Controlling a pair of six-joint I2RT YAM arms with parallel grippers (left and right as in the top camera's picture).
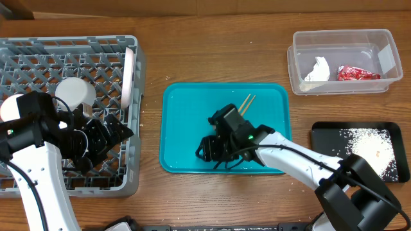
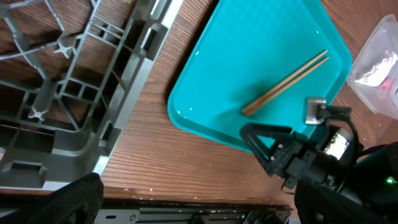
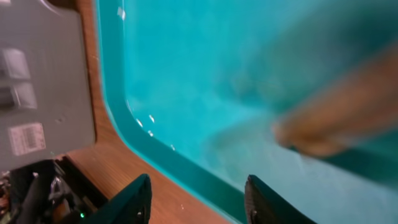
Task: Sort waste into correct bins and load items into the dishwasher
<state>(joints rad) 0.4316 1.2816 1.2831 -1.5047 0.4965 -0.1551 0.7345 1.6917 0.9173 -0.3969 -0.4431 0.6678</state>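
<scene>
The chopsticks' ends point(image 2: 249, 110) are next to my right gripper's wrist and clear of its open fingers. My right gripper should back away, and my left gripper should take the chopsticks point(image 2: 286, 82).
The wooden chopsticks point(image 1: 246, 102) lie on the teal serving tray point(image 1: 270, 96); they also show in the left wrist view point(image 2: 286, 84) and as a blur in the right wrist view point(image 3: 336, 124). My right gripper point(image 1: 210, 149) is empty, low over the tray's front left corner point(image 3: 199, 199). My left gripper point(image 1: 117, 131) is open and empty point(image 2: 199, 211) over the right edge of the grey dish rack point(image 1: 26, 51). A white plate point(image 1: 128, 77) stands on edge in the rack beside a white cup point(image 1: 76, 93). The clear tub point(image 1: 385, 42) holds the napkin point(image 1: 318, 69) and the red wrapper point(image 1: 356, 74).
The black tray point(image 1: 321, 138) at the right holds rice crumbs point(image 1: 369, 144). The rack wall point(image 2: 118, 81) stands close to the teal tray's left edge point(image 2: 186, 118), with a strip of wooden table between. The table's front edge lies just below both arms.
</scene>
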